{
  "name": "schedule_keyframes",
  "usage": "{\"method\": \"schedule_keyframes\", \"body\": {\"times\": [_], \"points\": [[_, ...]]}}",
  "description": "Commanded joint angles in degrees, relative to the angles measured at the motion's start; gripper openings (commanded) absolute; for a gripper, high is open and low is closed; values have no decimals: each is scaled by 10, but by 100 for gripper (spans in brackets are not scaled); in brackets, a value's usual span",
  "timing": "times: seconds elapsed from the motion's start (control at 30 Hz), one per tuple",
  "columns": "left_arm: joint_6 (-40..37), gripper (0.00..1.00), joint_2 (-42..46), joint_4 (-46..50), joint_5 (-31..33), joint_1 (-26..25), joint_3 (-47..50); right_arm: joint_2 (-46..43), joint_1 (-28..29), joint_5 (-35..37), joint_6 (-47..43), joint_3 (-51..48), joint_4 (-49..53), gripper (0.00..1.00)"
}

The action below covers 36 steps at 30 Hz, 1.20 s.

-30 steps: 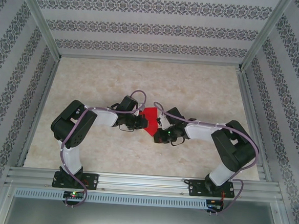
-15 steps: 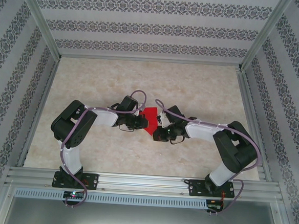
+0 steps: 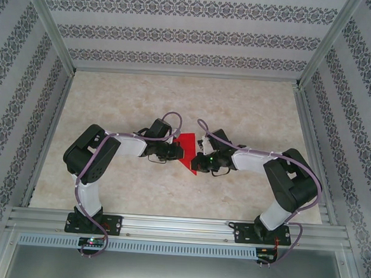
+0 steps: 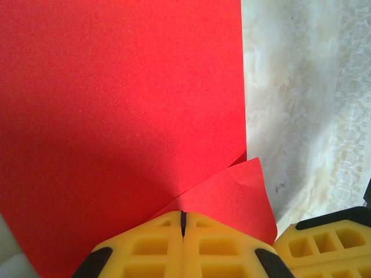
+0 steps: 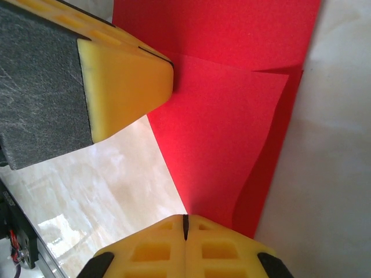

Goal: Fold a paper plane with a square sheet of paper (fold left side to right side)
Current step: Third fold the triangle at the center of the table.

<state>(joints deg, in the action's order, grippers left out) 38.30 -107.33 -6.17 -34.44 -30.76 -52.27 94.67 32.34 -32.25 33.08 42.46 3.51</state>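
The flap's loose edge (image 5: 261, 156) curves up near the robot's right gripper, so the left gripper should come back from the paper's crease and push down on the flap (image 5: 213, 179) beside the paper's narrow point.
The square sheet of paper (image 3: 187, 147) is bright red and lies mid-table between the two arms, partly folded over itself. In the left wrist view its flat part (image 4: 116, 104) spreads ahead, and a raised flap (image 4: 232, 194) runs under my left gripper (image 4: 183, 223), which is shut with its tips at the paper's crease. From above, that left gripper (image 3: 176, 152) sits at the sheet's left edge. My right gripper (image 5: 185, 226) is shut, pressing its tips on the fold of the paper (image 5: 226, 127) near a narrow point of it. From above, the right gripper (image 3: 197, 160) is at the sheet's lower right.
The beige marbled table (image 3: 238, 111) stretches away behind and beside the arms. Patterned walls and an aluminium frame (image 3: 167, 225) close it in. The two grippers are very close: a left finger (image 5: 124, 75) shows in the right wrist view, and a right finger (image 4: 327, 243) in the left wrist view.
The right gripper has moved slightly toward the back. The red shape now looks narrower, with a point sticking down toward the near edge.
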Motion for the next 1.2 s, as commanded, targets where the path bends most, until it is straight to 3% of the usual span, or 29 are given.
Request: {"method": "schedule_keyframes", "body": {"times": [0.0, 0.47, 0.63, 0.87, 1.17], "points": [[-15, 7, -23, 44, 36, -8, -2, 14, -5, 3, -7, -10, 14, 0], [-32, 14, 42, 76, 39, -9, -29, 50, -6, 64, -18, -8, 80, 0], [-30, 15, 80, 69, 40, -32, -8, 58, -7, 64, -18, -1, 85, 0], [-10, 8, 70, 17, 35, -67, 23, 61, -7, 66, -21, 3, 90, 0], [20, 5, 35, -87, 33, -74, 58, 61, -7, 64, -24, 5, 97, 0]]}}
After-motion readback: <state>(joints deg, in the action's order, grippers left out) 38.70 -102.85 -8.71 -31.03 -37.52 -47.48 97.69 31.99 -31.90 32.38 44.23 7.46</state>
